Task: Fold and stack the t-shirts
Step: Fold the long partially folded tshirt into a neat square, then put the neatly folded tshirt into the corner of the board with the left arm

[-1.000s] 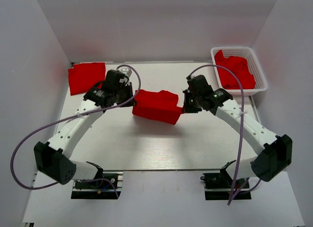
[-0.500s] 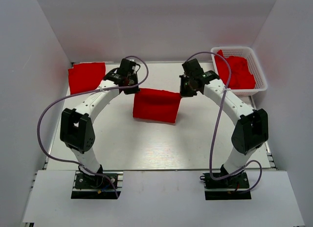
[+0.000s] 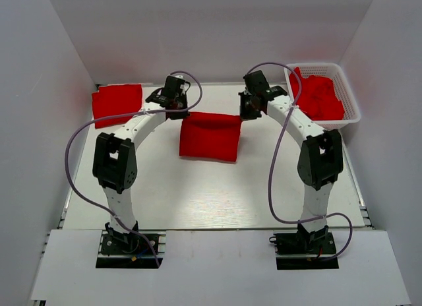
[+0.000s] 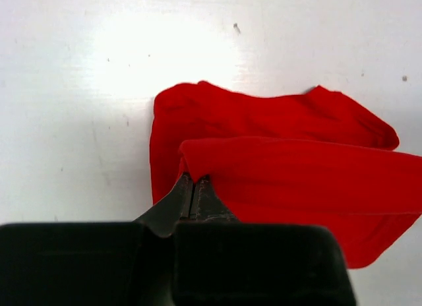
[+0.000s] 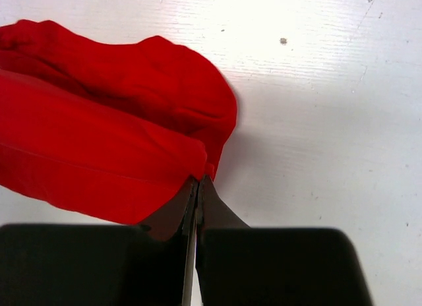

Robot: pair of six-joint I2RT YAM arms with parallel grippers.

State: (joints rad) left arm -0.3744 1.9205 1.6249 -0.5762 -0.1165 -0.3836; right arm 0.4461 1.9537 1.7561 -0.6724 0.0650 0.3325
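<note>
My left gripper is keeping the red t-shirt's held edge (image 4: pixel 297 145) taut along the red t-shirt's far edge (image 4: pixel 257 97) and should keep going toward that far edge and release there.
A red t-shirt (image 3: pixel 210 136) is stretched between my two grippers at the table's middle back, its lower part lying on the table. My left gripper (image 3: pixel 182 115) is shut on its upper left corner; the left wrist view shows the cloth (image 4: pixel 297 181) pinched at the gripper's tips (image 4: pixel 195 179). My right gripper (image 3: pixel 242 115) is shut on the upper right corner; the right wrist view shows the cloth (image 5: pixel 99 141) pinched at the gripper's tips (image 5: pixel 198 179). A folded red t-shirt (image 3: pixel 117 104) lies at the back left. More red t-shirts (image 3: pixel 320 95) fill the basket.
A white lattice basket (image 3: pixel 351 95) stands at the back right, beside the right wall. White walls close the table on the left, back and right. Both arms reach far back, with their cables arching above the table.
Both grippers have moved toward the back of the table and lowered the t-shirt's top edge, folding it over onto itself. The cloth now lies smoother than before.
</note>
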